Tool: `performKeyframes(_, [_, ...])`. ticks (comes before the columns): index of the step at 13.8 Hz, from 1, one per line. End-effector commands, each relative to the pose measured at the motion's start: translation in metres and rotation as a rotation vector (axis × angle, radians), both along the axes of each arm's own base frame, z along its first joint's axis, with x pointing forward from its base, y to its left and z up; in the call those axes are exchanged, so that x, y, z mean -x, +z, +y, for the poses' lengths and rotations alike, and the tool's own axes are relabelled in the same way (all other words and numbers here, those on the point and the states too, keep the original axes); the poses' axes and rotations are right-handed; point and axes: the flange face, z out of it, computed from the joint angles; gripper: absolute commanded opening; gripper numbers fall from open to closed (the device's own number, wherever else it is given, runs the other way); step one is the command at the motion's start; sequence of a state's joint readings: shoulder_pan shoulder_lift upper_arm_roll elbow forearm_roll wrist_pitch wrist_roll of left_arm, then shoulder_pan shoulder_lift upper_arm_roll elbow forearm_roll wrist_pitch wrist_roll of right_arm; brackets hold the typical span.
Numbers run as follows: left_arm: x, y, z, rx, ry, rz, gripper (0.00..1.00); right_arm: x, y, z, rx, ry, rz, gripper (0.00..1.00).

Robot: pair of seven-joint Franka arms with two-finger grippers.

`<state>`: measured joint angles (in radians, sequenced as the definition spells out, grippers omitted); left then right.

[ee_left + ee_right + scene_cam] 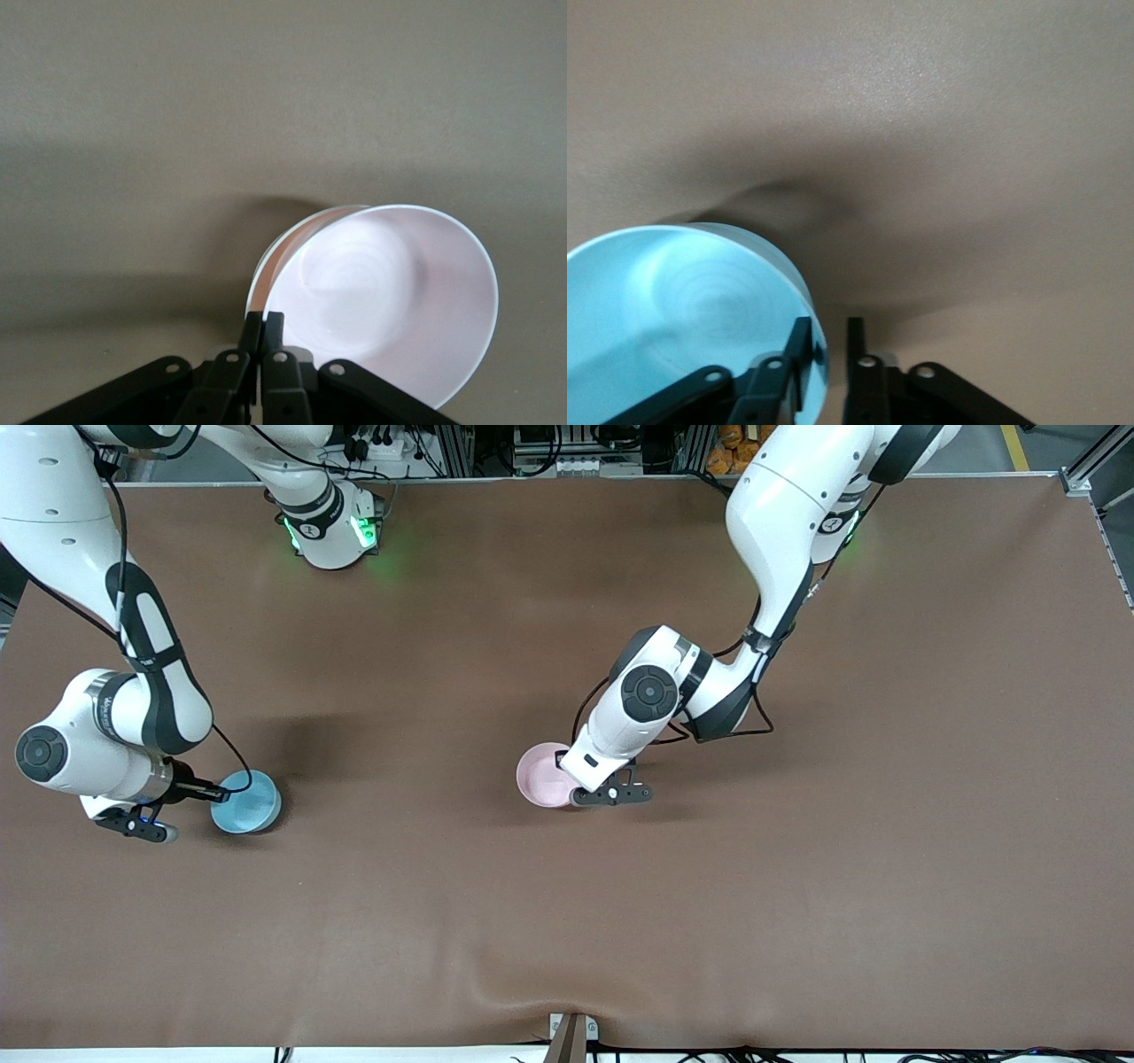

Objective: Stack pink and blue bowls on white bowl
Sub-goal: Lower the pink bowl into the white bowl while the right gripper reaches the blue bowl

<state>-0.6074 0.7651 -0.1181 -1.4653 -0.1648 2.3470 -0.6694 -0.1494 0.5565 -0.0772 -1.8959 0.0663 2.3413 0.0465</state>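
Observation:
Next, my left gripper sets the pink bowl [543, 776] inside the white bowl [263, 276] and moves away before my right gripper brings the blue bowl, because the pink bowl is tilted above the white bowl.
The pink bowl [540, 775] is near the table's middle. My left gripper [569, 778] is shut on its rim, and it is shut on that rim in the left wrist view [264, 320] too. There the pink bowl [390, 301] tilts a little over a white rim [292, 232] just under it, which looks like the white bowl. The white bowl does not show in the front view. The blue bowl [246, 804] sits toward the right arm's end of the table. My right gripper [209, 791] is open astride its rim [828, 335], one finger inside the blue bowl [682, 310].
The brown table cover [797, 868] runs bare around both bowls. A small bracket [571, 1032] sits at the table edge nearest the front camera.

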Motion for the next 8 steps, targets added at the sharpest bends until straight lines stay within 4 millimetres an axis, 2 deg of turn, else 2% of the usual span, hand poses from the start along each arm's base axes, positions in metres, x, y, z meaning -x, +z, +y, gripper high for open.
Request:
performKeyframes(1, [0.003, -0.004, -0.003, 0.006, 0.002, 0.0, 0.0, 0.0, 0.008, 0.002, -0.045, -0.05, -0.015, 0.0])
performKeyframes(2, [0.003, -0.005, -0.003, 0.007, 0.012, 0.003, 0.03, 0.0, 0.017, 0.001, -0.049, -0.05, -0.014, 0.0])
performKeyframes(3, [0.002, -0.005, -0.002, 0.008, 0.017, 0.006, 0.27, -0.003, 0.031, 0.004, -0.052, -0.043, -0.028, 0.0])
performKeyframes(4, [0.001, -0.006, 0.0, 0.006, 0.022, 0.01, 0.67, -0.004, 0.047, 0.004, -0.055, -0.039, -0.039, 0.0])
performKeyframes(5, [0.0, -0.002, 0.001, 0.008, 0.027, 0.009, 1.0, -0.004, 0.063, 0.007, -0.06, -0.031, -0.042, 0.0])
performKeyframes(6, [0.001, 0.001, 0.0, 0.01, 0.025, 0.008, 1.0, -0.004, 0.08, 0.013, -0.065, -0.02, -0.043, 0.0])
performKeyframes(8, [-0.006, 0.012, 0.007, 0.012, 0.032, 0.0, 1.0, -0.003, 0.106, 0.037, -0.093, 0.004, -0.031, 0.0])
